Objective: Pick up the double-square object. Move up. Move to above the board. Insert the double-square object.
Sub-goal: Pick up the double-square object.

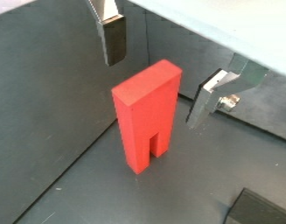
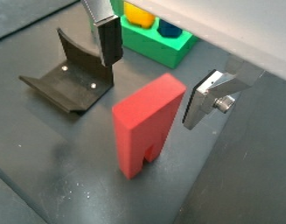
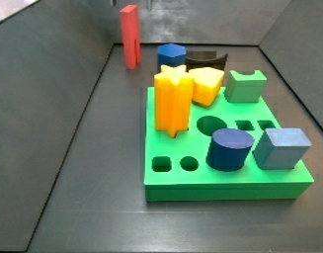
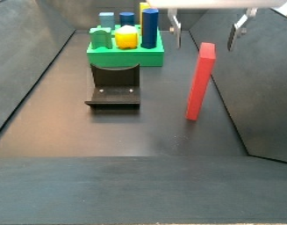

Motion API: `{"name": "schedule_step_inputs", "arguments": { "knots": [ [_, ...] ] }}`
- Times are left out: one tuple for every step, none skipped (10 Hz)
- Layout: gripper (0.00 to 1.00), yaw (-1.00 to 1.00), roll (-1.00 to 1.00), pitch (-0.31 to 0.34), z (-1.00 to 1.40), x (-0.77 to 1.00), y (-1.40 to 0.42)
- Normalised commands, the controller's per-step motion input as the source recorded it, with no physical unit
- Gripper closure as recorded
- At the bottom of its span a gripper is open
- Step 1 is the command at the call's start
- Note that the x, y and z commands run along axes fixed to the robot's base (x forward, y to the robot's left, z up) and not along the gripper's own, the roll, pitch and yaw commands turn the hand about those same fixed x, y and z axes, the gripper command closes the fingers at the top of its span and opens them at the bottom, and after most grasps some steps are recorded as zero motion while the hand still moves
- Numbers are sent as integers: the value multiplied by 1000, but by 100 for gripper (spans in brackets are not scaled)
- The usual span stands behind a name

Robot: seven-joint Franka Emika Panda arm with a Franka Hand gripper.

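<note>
A gap (image 1: 155,144) splits its lower end into legs, so the double-square object (image 3: 129,38) will meet the board's paired square holes leg by leg when I lower it.
The double-square object (image 4: 201,81) is a tall red bar standing upright on the dark floor, apart from the board. It shows in both wrist views (image 1: 145,122) (image 2: 145,122) and at the far end in a side view (image 3: 129,38). My gripper (image 4: 208,32) is open and empty, right above the bar's top. One finger (image 1: 111,39) is on one side of the bar and the other finger (image 1: 209,96) is on the opposite side; neither touches it. The green board (image 3: 171,183) (image 4: 125,58) (image 2: 156,48) lies away from the bar.
On the board stand an orange star peg (image 3: 172,99), a blue cylinder (image 3: 230,148), a grey-blue cube (image 3: 280,148), a small green notched block (image 3: 246,86) and other pieces. The dark fixture (image 4: 114,90) (image 2: 69,83) stands by the board. Sloped dark walls bound the floor.
</note>
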Motion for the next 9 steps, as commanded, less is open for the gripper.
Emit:
{"name": "schedule_step_inputs", "arguments": {
  "knots": [
    [0, -123, -83, -70, -477, 0, 46],
    [0, -129, -73, -63, -509, 0, 37],
    [0, -140, -76, -20, -483, 0, 43],
    [0, -103, -43, 0, -291, 0, 34],
    [0, 0, 16, 0, 0, 0, 0],
    [0, 0, 0, 0, 0, 0, 0],
    [100, 0, 0, 0, 0, 0, 0],
    [100, 0, 0, 0, 0, 0, 0],
    [100, 0, 0, 0, 0, 0, 0]
  ]
}}
